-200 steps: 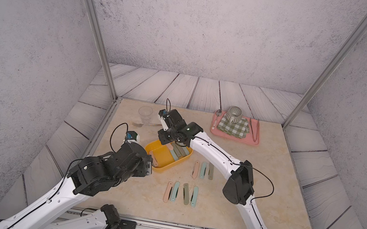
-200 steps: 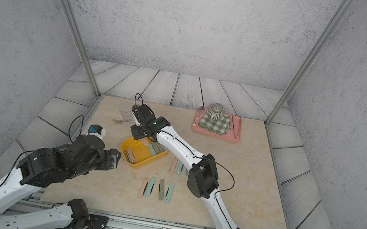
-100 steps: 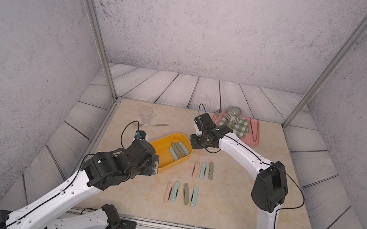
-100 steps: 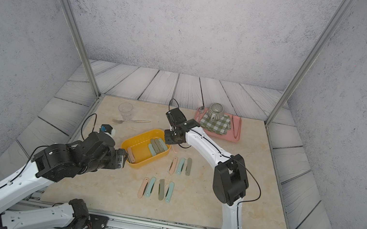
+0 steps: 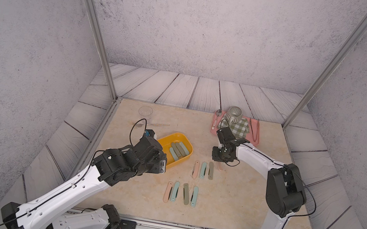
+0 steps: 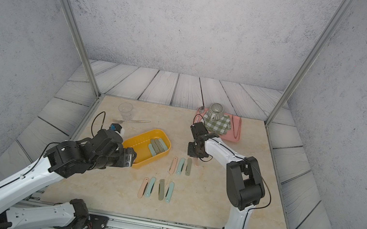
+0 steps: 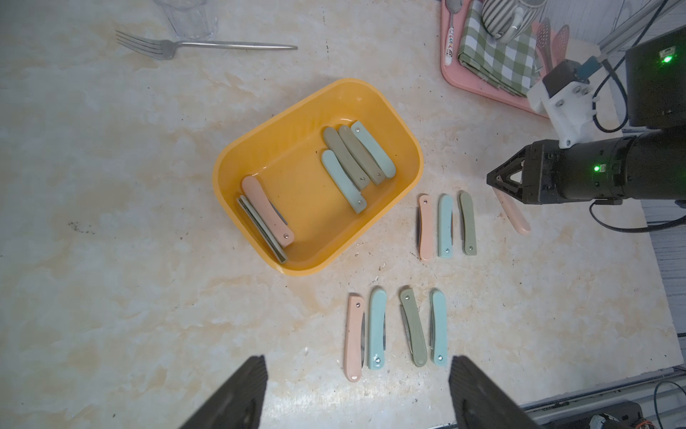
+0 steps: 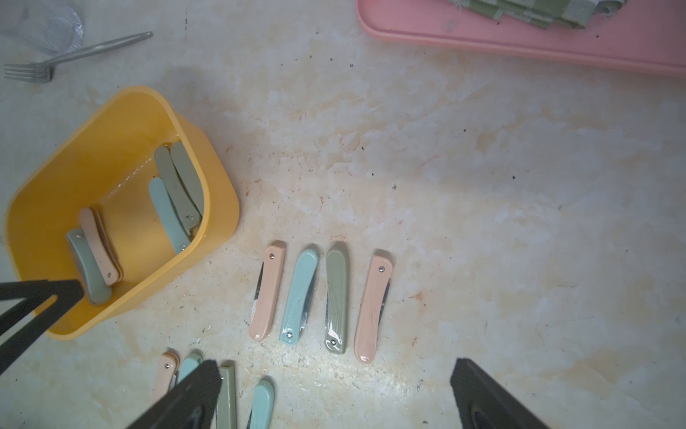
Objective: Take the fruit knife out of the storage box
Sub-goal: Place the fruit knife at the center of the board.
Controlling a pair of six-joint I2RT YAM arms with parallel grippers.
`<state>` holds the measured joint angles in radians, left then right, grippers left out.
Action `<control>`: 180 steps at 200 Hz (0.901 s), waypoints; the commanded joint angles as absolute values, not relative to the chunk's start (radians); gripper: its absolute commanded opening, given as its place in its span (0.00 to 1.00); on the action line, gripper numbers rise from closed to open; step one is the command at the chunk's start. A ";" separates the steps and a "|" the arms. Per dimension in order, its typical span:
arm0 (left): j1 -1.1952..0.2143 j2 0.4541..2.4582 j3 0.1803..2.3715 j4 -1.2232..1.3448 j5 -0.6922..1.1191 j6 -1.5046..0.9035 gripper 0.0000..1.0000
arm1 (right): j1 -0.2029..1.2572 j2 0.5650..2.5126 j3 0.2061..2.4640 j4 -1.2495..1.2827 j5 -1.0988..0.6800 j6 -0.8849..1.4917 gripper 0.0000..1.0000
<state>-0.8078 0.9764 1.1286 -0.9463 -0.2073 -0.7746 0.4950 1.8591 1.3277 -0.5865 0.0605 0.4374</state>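
My right gripper should continue to lower the pink knife (image 7: 516, 217), which hangs from it near the open spot (image 5: 217, 174) beside the green knife, until the pink knife lies there. Then it should let go.
The yellow-orange storage box (image 7: 315, 93) stands left of the table's middle and holds several folded fruit knives: green and blue ones (image 7: 349, 159) at one end, a pink one (image 7: 267, 210) over another at the other end. My right gripper (image 8: 334, 366) holds a pink knife at the right end of the far row of knives, right of the box (image 5: 175, 134). A pink knife (image 8: 371, 308) is at that row's right end, held in the gripper (image 5: 219, 157). My left gripper (image 7: 357, 366) is open and empty, hovering at the box's near-left end (image 6: 130, 158).
Two rows of folded knives lie on the table, the far row (image 5: 203, 170) and the near row (image 5: 181, 193). A pink tray (image 5: 255, 141) at the back right carries a striped cup, checked cloth, spoon and tongs. A clear glass (image 5: 145, 111) and a fork (image 5: 157, 124) lie behind the box.
My right arm swung from over the box rightward to the far row of knives, carrying a pink knife there. My left arm shifted slightly toward the box.
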 commanded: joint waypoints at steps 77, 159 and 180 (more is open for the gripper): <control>-0.804 1.027 1.130 -0.927 -0.183 -0.776 0.82 | 0.474 1.871 1.211 -0.458 0.065 0.498 0.15; -0.804 1.049 1.120 -0.903 -0.160 -0.775 0.82 | 0.474 1.878 1.145 -0.423 0.071 0.511 0.19; -0.804 1.051 1.120 -0.902 -0.160 -0.776 0.82 | 0.473 1.886 1.142 -0.423 0.072 0.512 0.24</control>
<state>-0.8078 1.0489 1.1282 -0.9070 -0.1627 -0.7746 0.4770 1.8599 1.1542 -0.4252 0.0597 0.4988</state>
